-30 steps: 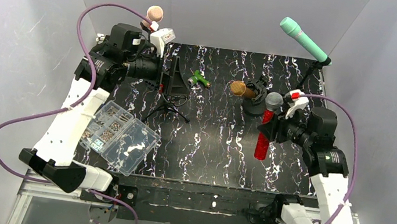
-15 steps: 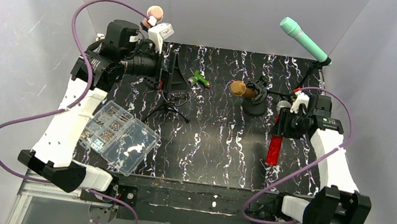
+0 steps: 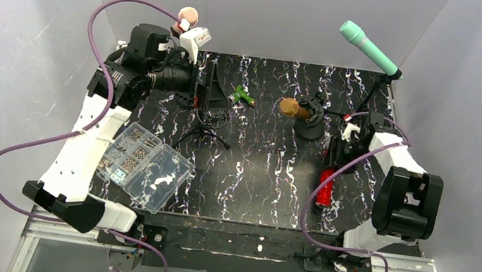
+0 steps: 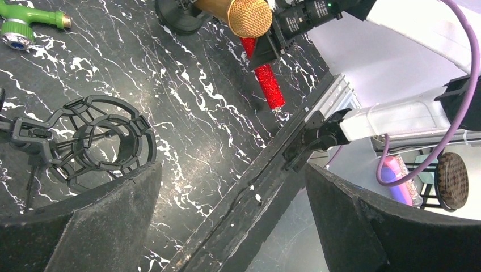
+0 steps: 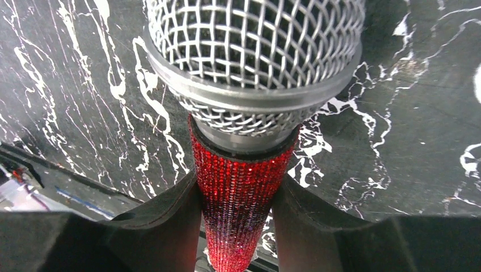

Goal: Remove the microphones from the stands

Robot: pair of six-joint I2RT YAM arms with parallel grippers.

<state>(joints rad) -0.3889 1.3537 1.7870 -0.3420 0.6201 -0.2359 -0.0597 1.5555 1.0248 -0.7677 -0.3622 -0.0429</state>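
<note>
The red microphone (image 3: pixel 324 189) is clear of the stands over open black marble (image 3: pixel 297 192), so the robot's right gripper keeps lowering it and lets go once it rests there.
My right gripper (image 3: pixel 331 164) is shut on the red sequined microphone (image 3: pixel 325 188), held above the table's right side. In the right wrist view both fingers (image 5: pixel 170 221) press the red body (image 5: pixel 241 192) just below its silver mesh head (image 5: pixel 252 56). A black shock-mount stand (image 3: pixel 211 114) on a small tripod stands left of centre, its ring (image 4: pixel 108 141) holding nothing. My left gripper (image 3: pixel 206 93) hovers over that stand, open, and its fingers (image 4: pixel 113 215) have nothing between them. The red microphone (image 4: pixel 264 76) also shows far off in the left wrist view.
A gold microphone (image 3: pixel 290 107) rests in a black holder (image 3: pixel 311 121) at centre back. A teal microphone (image 3: pixel 368 47) sits on a stand at back right, a pink one (image 3: pixel 187 15) at back left. A green tool (image 3: pixel 242 95) and a clear screw box (image 3: pixel 145 165) lie on the table.
The right arm has folded back toward its base, carrying the red microphone slightly right and nearer; its silver head is now hidden from above. The left arm has barely moved.
</note>
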